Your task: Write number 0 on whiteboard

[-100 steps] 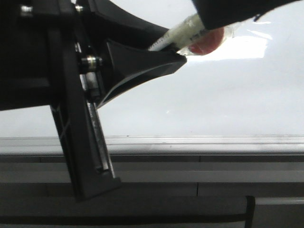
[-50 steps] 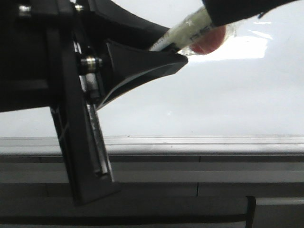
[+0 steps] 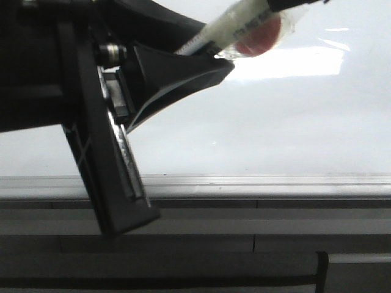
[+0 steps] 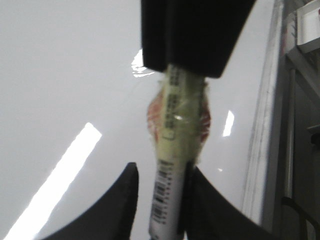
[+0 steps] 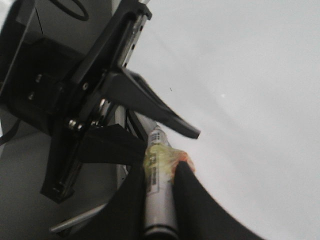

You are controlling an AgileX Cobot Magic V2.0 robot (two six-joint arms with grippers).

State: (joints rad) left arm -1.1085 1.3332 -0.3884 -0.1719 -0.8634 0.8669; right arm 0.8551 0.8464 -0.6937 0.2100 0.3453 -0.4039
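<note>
The marker's tip [image 3: 189,47] has my left gripper's open fingers around it, so next my left gripper needs to move away from the marker before my right gripper writes on the whiteboard [image 3: 204,125].
A white marker [image 3: 238,27] wrapped in yellowish tape with a red lump hangs over the glossy whiteboard [image 3: 293,122]. My right gripper [image 5: 161,167] is shut on the marker [image 5: 159,195], and only its black edge [image 3: 293,2] shows at the top of the front view. My left gripper [image 4: 161,172] stands open around the marker's other end [image 4: 172,195]: one finger touches the barrel, while a gap separates the other from it. The left gripper [image 3: 208,58] fills the left of the front view. The number 0 is out of view.
The board's grey metal edge strip [image 3: 244,182] runs along its near side, with grey rails [image 3: 244,226] below it. A bright rectangular glare [image 3: 293,67] lies on the board behind the marker. The left arm's body [image 5: 75,100] crowds the space beside the right gripper.
The marker and the right gripper have risen, so the right gripper is almost out of the front view. The left gripper shifted slightly up with them.
</note>
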